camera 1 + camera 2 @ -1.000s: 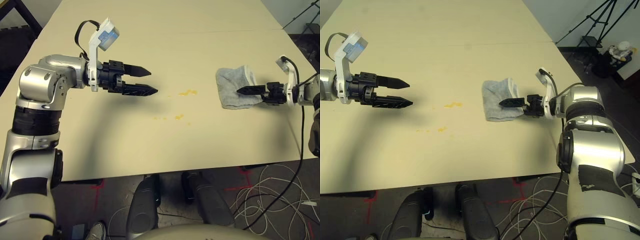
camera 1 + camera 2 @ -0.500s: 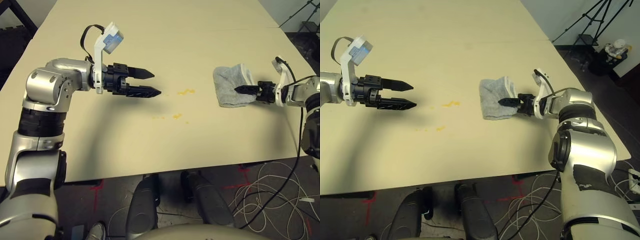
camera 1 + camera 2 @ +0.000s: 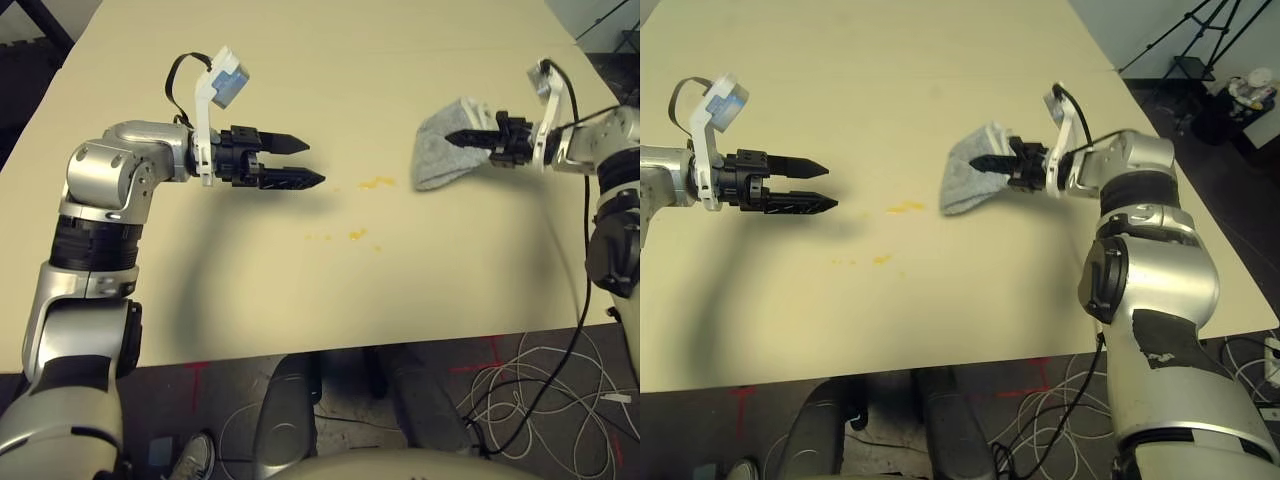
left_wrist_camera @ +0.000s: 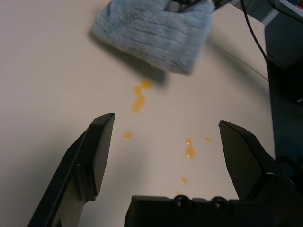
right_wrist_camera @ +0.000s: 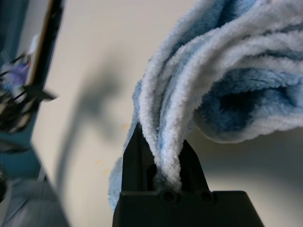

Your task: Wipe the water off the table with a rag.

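The grey rag (image 3: 440, 158) is hanging clear of the yellowish blotches, so the robot's right gripper should bring the rag down over the water and sweep it toward the left gripper.
The grey rag (image 3: 437, 158) hangs above the table (image 3: 300, 300) at the right, bunched and sagging toward its left end. My right gripper (image 3: 452, 137) is shut on the rag's upper edge; in the right wrist view the cloth (image 5: 213, 94) is pinched between the two fingers (image 5: 137, 158). The spill (image 3: 376, 183) is a yellowish blotch just left of the rag, with a second blotch and specks (image 3: 357, 234) nearer me. My left gripper (image 3: 313, 163) hovers open over the table left of the spill, holding nothing.
The table's front edge (image 3: 330, 350) runs below the arms, and its right edge (image 3: 1200, 210) lies under my right arm. Loose cables (image 3: 540, 390) lie on the floor at the right. A tripod (image 3: 1200, 30) stands beyond the far right corner.
My right gripper has shut on the rag and lifted it off the table, carrying it a little left toward the spill. The left gripper has stayed open in roughly the same place.
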Controlling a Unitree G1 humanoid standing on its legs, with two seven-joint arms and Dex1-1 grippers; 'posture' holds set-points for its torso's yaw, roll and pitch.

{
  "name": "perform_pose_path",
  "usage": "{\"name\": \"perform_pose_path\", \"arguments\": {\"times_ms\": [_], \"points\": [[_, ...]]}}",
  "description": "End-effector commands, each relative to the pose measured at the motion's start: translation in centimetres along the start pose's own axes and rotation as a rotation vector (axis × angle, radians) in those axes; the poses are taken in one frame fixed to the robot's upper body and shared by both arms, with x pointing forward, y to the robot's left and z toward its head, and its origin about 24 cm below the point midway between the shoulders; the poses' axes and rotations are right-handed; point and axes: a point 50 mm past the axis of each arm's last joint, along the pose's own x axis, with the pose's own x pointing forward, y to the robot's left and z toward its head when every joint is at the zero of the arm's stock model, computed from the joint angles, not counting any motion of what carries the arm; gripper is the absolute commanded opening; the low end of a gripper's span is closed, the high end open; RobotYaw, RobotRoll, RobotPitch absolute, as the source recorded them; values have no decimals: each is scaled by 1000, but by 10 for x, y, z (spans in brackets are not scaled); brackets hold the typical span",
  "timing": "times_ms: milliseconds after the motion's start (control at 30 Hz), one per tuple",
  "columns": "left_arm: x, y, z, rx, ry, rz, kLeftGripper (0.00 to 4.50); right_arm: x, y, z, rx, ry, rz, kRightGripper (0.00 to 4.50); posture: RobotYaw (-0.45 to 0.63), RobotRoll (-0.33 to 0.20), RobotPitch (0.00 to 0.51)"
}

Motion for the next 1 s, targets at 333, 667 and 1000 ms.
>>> {"name": "perform_pose_path", "arguments": {"times_ms": [333,667,1000], "points": [[-7,8,4,18,-21,40,4500,64,27,-74,39,157,-16,23,-27,0,273],[-8,6,0,4,-22,49,4500,66,-23,-69,-78,22,-400,23,-3,0,278],[-4,5,2,1,-26,41,4500,27,-52,-22,-247,-181,-676,23,-18,0,280]]}}
